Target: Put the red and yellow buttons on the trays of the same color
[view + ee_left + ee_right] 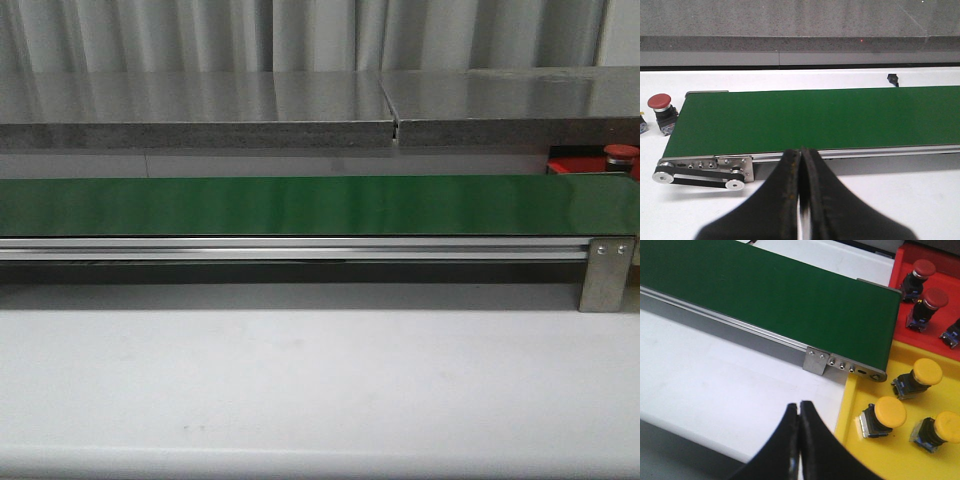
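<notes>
I can see a red button by the belt's end far from the trays, too far for my right gripper to reach. My left gripper should go to that end.
In the right wrist view a yellow tray holds three yellow buttons, all standing upright. Beyond it a red tray holds red buttons. My right gripper is shut and empty over the white table, just beside the yellow tray's rim. In the left wrist view one red button stands on the table beside the other end of the belt. My left gripper is shut and empty in front of the belt. The front view shows the red tray with a red button, and neither gripper.
The long green belt runs across the table on a metal frame, with a drive pulley at one end. A small dark part shows at the picture's edge near the lone red button. A grey counter lies behind.
</notes>
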Available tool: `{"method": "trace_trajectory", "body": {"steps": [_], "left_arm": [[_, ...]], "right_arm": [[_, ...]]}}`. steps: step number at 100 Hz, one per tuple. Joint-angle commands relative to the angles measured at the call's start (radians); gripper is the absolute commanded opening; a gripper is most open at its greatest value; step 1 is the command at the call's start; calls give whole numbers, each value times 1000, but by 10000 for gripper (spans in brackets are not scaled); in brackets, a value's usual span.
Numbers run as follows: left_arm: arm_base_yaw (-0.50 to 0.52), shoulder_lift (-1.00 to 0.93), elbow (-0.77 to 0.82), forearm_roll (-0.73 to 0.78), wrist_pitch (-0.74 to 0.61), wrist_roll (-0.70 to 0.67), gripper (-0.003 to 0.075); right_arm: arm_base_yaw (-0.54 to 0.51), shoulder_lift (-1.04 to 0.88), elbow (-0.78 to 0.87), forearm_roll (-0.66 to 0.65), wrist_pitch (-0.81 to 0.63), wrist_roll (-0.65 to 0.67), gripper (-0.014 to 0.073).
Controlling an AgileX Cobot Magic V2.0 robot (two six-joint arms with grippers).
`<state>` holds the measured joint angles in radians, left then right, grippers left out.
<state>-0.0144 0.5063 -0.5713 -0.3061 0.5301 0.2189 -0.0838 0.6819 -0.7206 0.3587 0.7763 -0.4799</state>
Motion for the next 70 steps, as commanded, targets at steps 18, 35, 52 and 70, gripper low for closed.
{"method": "trace_trajectory", "body": {"steps": [18,35,52,70], "left_arm": [[-7,4,-26,-21,-40,-1,76],[-7,4,-26,-21,-34,-1,414],[-7,4,-26,-21,-34,-1,633],[-3,11,-35,-19,-64,-5,616]], "right_arm": [[2,-5,-26,22,-52,-3,-118],[2,-5,-26,22,-52,-3,-118],[2,-5,-26,22,-52,-3,-118],[2,-5,-26,22,-52,-3,-118]]}}
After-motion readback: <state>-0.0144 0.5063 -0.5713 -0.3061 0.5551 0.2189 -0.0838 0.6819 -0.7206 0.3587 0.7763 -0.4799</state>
